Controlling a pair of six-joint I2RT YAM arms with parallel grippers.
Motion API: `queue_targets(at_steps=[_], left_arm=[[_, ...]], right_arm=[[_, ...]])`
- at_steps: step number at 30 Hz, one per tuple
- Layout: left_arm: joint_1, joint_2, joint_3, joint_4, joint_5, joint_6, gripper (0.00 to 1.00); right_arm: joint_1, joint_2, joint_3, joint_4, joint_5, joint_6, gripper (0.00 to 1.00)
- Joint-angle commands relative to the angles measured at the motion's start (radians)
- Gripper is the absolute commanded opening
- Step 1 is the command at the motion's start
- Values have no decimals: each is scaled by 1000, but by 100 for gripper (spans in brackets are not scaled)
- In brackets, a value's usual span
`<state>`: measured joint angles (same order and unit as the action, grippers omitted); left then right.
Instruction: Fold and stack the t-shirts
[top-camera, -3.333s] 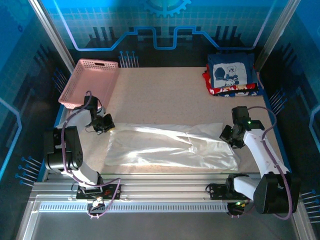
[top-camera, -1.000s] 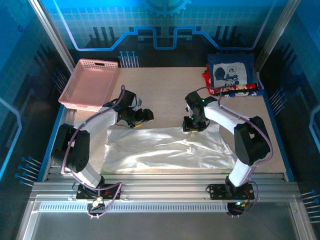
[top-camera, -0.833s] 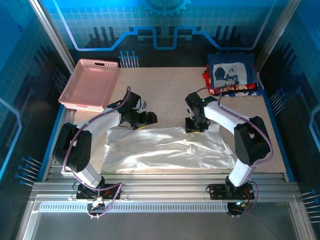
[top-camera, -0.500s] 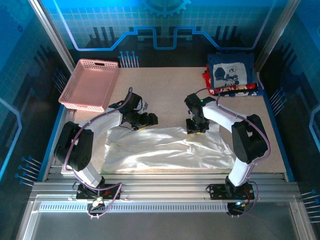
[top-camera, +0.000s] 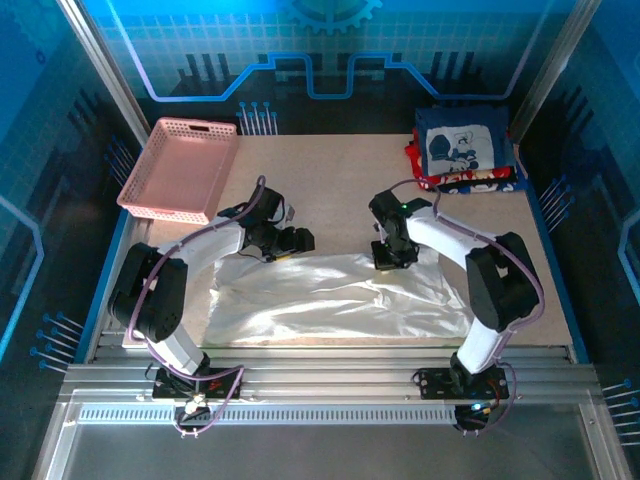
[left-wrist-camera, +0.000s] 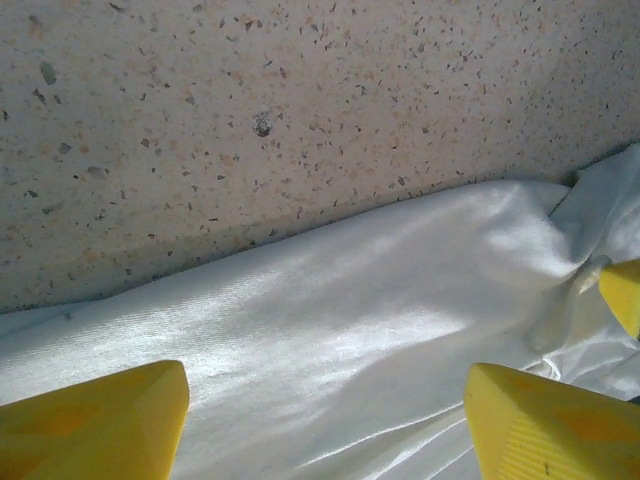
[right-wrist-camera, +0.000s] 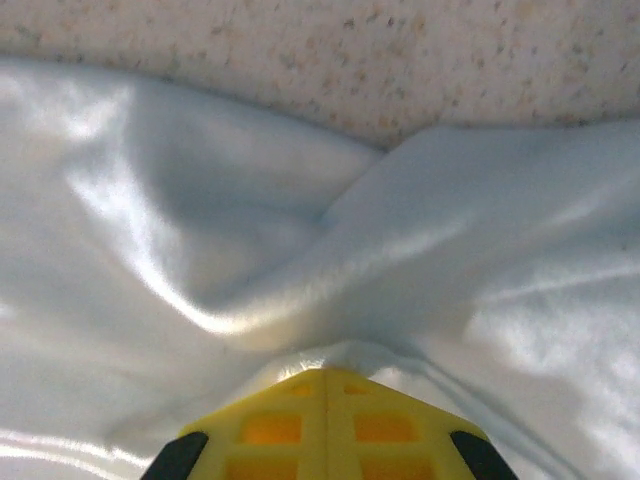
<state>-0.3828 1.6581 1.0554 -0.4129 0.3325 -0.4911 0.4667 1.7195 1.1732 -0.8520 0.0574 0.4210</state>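
Observation:
I should keep pulling the fold toward me until it lies across the body, since my right gripper pinches the white t-shirt's bunched fold (right-wrist-camera: 345, 353) beside its spread body (top-camera: 385, 305).
A white t-shirt (top-camera: 340, 295) lies spread flat across the near half of the table. My left gripper (top-camera: 292, 243) hovers open over its far edge, left of centre; in the left wrist view the yellow fingertips (left-wrist-camera: 100, 420) stand wide apart above the white cloth (left-wrist-camera: 380, 300). My right gripper (top-camera: 392, 255) is at the shirt's far edge, right of centre. In the right wrist view that gripper (right-wrist-camera: 325, 375) is shut, with a bunched fold of the white shirt (right-wrist-camera: 200, 250) pinched at its tip. A folded stack (top-camera: 462, 150) sits at the back right, a navy cartoon-print shirt on top, red below.
A pink lattice basket (top-camera: 180, 168) stands at the back left corner. Bare speckled tabletop (top-camera: 330, 180) runs between the basket and the folded stack. Metal rails border the near edge, behind the arm bases.
My right gripper has closed on the shirt's far edge. My left gripper moved well to the right along that edge and opened.

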Motion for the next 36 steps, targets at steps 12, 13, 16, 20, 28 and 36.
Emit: queue_targets(at_steps=[12,13,16,20,28,36], left_arm=[[-8,35,-15,8,-25,18,73],[-8,37,-15,8,-28,18,73],[-8,41,-18,8,-35,18,73],[-8,49,-17,6,-38,24,73],[-7,77,3,-11,-45,47,73],[-7,86,25,-32,-52,76,73]], right_arm=[[104,-189,-97,-37,-88,46,0],[116,-199,-105,-45,-94,58,0],[155,-239,-144,-55,-128,95,0],[221,-278,-193,-70,-167,155,0],[340,-317,-288,-60,-212,287,3],[343,-440,-158,-176,-256,236,31]])
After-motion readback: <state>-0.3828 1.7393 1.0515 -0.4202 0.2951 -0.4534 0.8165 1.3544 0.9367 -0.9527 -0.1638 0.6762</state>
